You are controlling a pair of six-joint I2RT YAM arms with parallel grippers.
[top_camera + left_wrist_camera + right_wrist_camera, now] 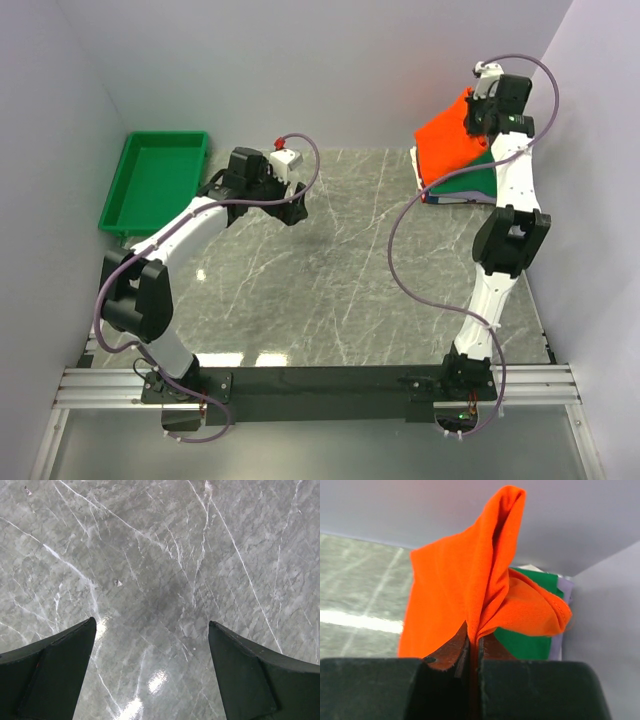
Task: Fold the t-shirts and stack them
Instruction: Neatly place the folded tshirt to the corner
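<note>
I should lower the held end next with my right gripper until it covers the green shirt (477,182), because the orange-red t-shirt's free side (424,160) is in line with the edge of the stack.
My right gripper (478,122) is shut on the orange-red t-shirt (448,140) at the far right corner and holds its edge lifted over the stack. In the right wrist view the gripper (474,642) pinches a fold of the orange-red cloth (455,590) between the closed jaws. Under it lies the folded green shirt (470,181), also in the right wrist view (525,642), with thin white, red and blue layers (450,199) beneath. My left gripper (292,212) is open and empty over bare marble at the table's middle left; its view shows the gripper (150,630) above the tabletop only.
A green plastic tray (158,180) stands at the far left edge of the table. White walls close in on the back and both sides. The marble tabletop (340,270) lies between the arms.
</note>
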